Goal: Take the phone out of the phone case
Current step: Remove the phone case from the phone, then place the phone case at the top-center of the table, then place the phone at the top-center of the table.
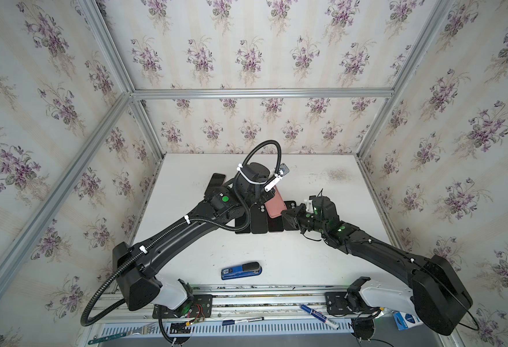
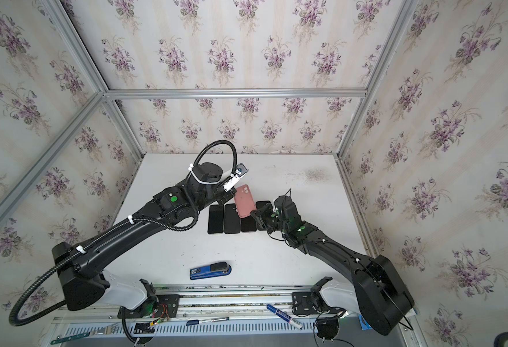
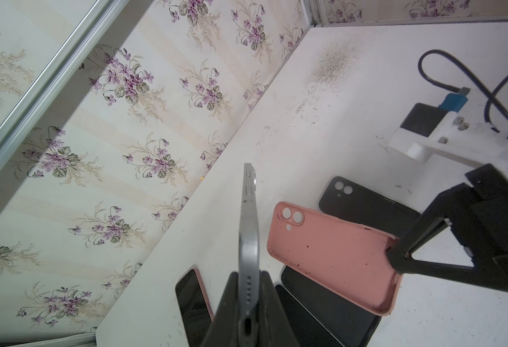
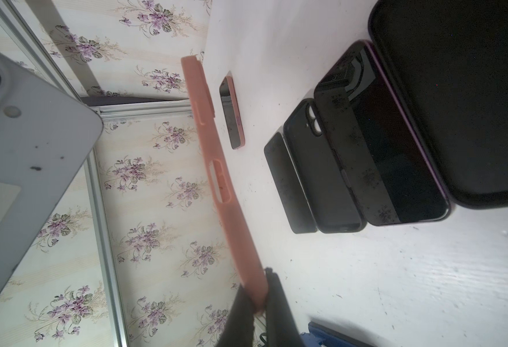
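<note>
The silver phone (image 3: 248, 231) is clear of the pink case, so my left gripper should keep moving it down to the open spot (image 3: 224, 251) by the pink-rimmed phone and then let go.
My left gripper (image 3: 248, 279) is shut on the bottom end of a silver phone (image 3: 249, 234), which I see edge-on in the left wrist view. The phone is bare and lifted off the table. Its pale back with the camera shows in the right wrist view (image 4: 21, 156). The empty pink phone case (image 3: 334, 252) hangs beside it, apart from the phone. My right gripper (image 4: 260, 288) is shut on the case's bottom edge (image 4: 216, 168). In both top views the case (image 1: 275, 204) (image 2: 243, 200) tilts between the two wrists, above a row of dark phones.
Several black phones and cases (image 1: 258, 222) (image 2: 231, 219) lie in a row under the pink case. A pink-rimmed phone (image 3: 194, 297) lies face up toward the back left. A blue stapler (image 1: 241, 270) sits near the front. Markers (image 1: 319, 315) rest on the front rail.
</note>
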Available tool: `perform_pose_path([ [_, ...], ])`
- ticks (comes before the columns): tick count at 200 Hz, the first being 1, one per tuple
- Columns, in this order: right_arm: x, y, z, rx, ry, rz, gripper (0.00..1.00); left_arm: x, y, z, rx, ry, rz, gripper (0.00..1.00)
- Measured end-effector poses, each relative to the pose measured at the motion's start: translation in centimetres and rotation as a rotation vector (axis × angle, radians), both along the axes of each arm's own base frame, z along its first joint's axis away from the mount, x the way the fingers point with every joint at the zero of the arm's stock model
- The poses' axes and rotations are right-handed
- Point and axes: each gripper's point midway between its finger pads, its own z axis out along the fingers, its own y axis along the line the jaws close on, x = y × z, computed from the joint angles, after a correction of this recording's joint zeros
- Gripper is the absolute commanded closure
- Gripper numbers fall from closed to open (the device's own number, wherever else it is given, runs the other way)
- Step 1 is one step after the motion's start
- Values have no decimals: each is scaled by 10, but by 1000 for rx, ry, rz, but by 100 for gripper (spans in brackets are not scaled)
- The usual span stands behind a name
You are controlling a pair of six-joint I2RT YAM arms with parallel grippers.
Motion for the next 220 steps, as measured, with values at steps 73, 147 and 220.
perform_pose_path([
  [73,14,-1,-12,-57,87,-54,100,18,42,-55,96,78,65,100],
  [147,66,31,-25,-7,200,-113,100,43,78,-116,257,108,41,100],
  [220,95,52,-42,0,261,-150,100,60,89,-153,359,47,-32,98],
])
